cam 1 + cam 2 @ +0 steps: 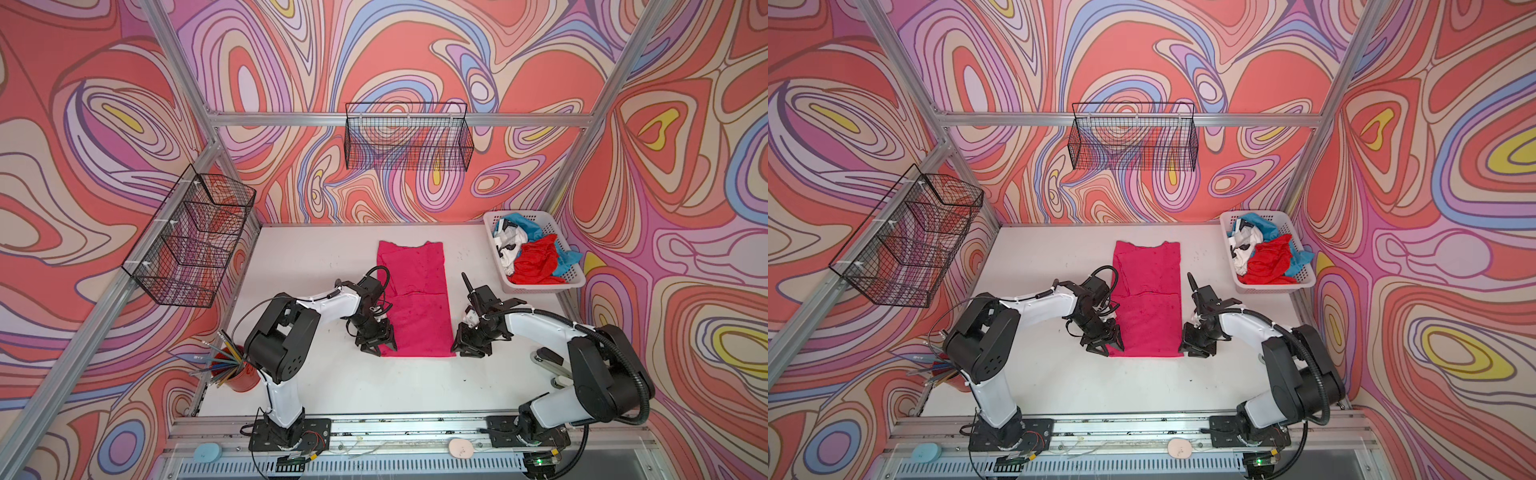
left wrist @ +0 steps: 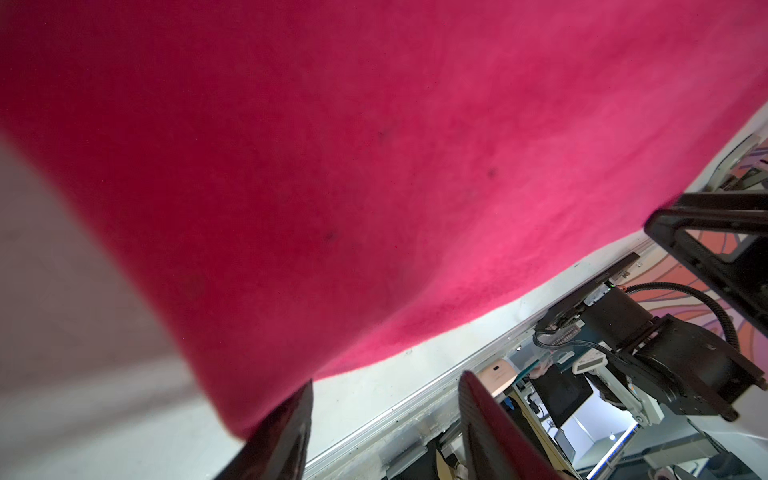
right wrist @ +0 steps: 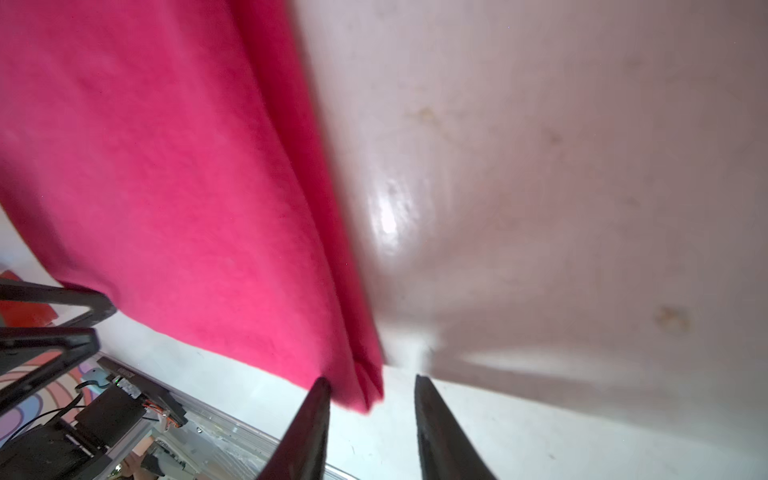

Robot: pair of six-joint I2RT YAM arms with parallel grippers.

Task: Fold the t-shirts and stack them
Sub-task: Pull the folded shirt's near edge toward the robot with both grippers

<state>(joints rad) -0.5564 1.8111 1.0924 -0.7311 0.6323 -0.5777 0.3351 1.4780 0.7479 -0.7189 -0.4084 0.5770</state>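
Note:
The t-shirt's hem corner (image 3: pixel 366 396) only reaches the ends of my right gripper's fingers, and the other corner (image 2: pixel 233 420) is outside the ends of my left gripper's fingers. I should center both grippers before I fold.
A magenta-pink t-shirt (image 1: pixel 415 291) (image 1: pixel 1148 299) lies flat on the white table, folded into a long narrow strip. My left gripper (image 1: pixel 378 343) (image 2: pixel 386 378) is at its near left corner, open; in the left wrist view one finger (image 2: pixel 291 419) touches the cloth edge (image 2: pixel 374 166) and only bare table shows between the jaws. At the near right corner my right gripper (image 1: pixel 471 347) (image 3: pixel 371 379) is open, the corner of the shirt (image 3: pixel 166 166) lying loosely between its jaws. Red (image 1: pixel 534 264), teal-blue (image 1: pixel 523 222) and white (image 1: pixel 507 241) t-shirts lie crumpled in a basket.
The white slotted basket (image 1: pixel 540 286) stands at the table's back right. A red cup of pencils (image 1: pixel 237 374) is at the near left edge. Black wire baskets hang on the left wall (image 1: pixel 193 241) and back wall (image 1: pixel 409 137). An aluminium rail (image 1: pixel 374 424) runs along the front.

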